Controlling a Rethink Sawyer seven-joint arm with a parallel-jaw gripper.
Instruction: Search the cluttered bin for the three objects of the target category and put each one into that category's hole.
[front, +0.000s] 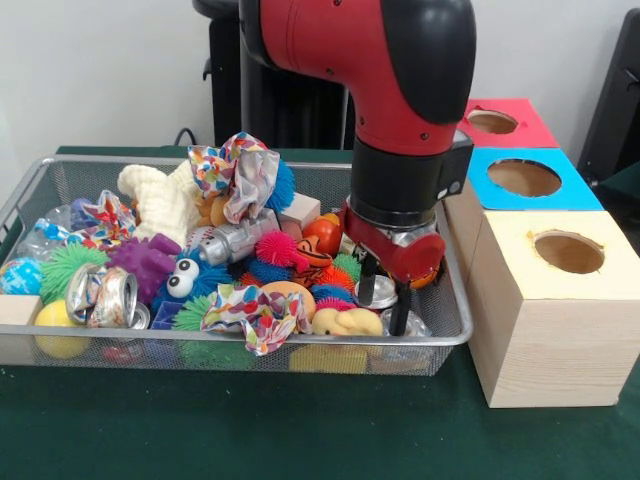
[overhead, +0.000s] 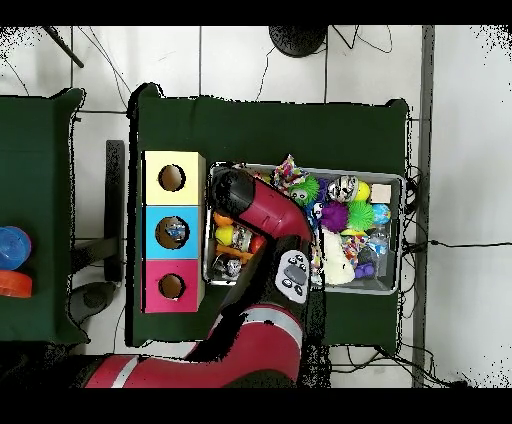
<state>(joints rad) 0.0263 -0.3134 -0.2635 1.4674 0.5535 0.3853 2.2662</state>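
Observation:
I can see pale wood (front: 398, 360) through the mesh below the crumpled clear bottle (front: 412, 325), so I expect a wooden block underneath when I lift the bottle.
The wire mesh bin (front: 452, 340) is full of toys; it also shows in the overhead view (overhead: 401, 181). My gripper (front: 384, 297) is low inside the bin's right end, next to the boxes. Its fingers (front: 367, 280) stand apart on either side of a silvery round-topped thing (front: 379, 291). One see-through bottle with a blue-white label (front: 38, 236) lies at the bin's far left end, and shows in the overhead view (overhead: 378, 240). A greyish crumpled bottle-like thing (front: 235, 241) lies mid-bin. In the overhead view the arm (overhead: 262, 215) hides the gripper.
Three boxes with holes stand right of the bin: wooden yellow-topped (front: 568, 252), blue (front: 524, 178), red (front: 492, 122). Something lies in the blue box's hole (overhead: 174, 232). Crushed cans (front: 102, 296), patterned paper wads (front: 258, 312), spiky balls and a white plush (front: 160, 200) fill the bin.

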